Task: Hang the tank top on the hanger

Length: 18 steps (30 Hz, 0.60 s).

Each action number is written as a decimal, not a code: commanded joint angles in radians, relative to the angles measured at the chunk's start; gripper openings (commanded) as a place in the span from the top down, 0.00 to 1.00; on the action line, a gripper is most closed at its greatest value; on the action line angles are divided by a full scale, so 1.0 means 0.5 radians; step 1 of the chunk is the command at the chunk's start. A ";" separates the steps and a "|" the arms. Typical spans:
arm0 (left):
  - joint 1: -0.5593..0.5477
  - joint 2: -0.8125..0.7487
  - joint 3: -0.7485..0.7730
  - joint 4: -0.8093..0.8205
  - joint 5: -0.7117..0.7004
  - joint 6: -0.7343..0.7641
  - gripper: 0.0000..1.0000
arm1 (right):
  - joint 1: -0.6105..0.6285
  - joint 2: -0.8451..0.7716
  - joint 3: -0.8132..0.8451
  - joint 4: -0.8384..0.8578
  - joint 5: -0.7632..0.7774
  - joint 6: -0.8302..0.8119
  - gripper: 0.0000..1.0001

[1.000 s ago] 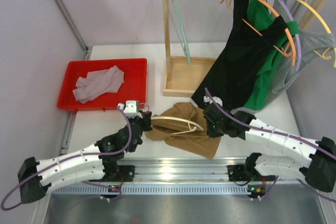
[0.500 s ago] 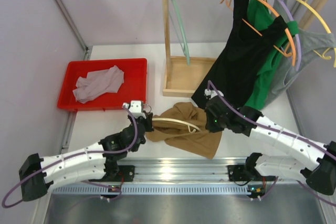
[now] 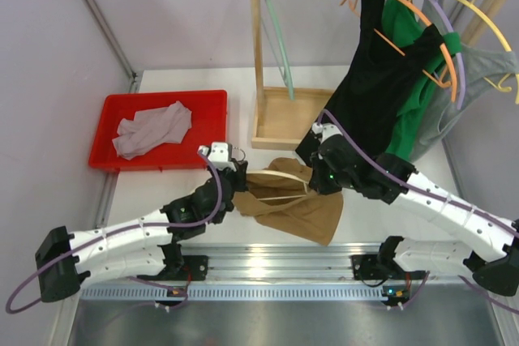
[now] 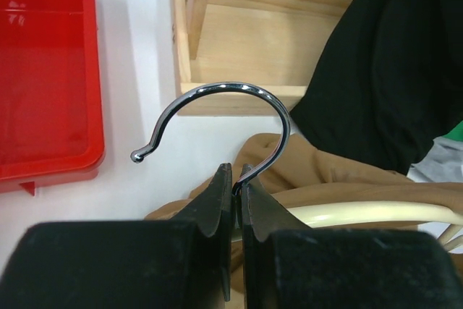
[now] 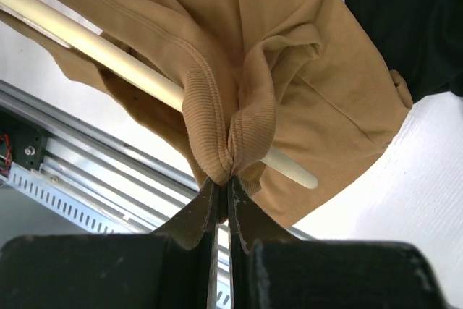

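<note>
The ribbed strap alone is pinched in my right gripper, so that gripper should open and take hold of the hanger's cream arm and the strap together before my left gripper frees the hook.
The tan tank top hangs bunched over the cream hanger between my two grippers, just above the table's front middle. My left gripper is shut on the hanger's metal hook, at the base of its stem. It shows in the top view left of the garment. My right gripper is shut on a ribbed strap edge of the tank top, with the hanger's cream arm running through the fabric. It shows in the top view at the garment's right end.
A red tray with a pale grey-lilac garment sits at the left. A wooden rack stands behind, with a pale green hanger; black, green and grey tops hang on coloured hangers. A metal rail runs along the front.
Both grippers have lifted and moved away from the front edge, carrying the hanger and tank top up. The garment now hangs more gathered between them.
</note>
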 commanded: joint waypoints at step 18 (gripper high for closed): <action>-0.148 0.209 0.329 0.172 -0.033 0.069 1.00 | 0.068 0.146 0.414 0.014 0.142 -0.008 0.55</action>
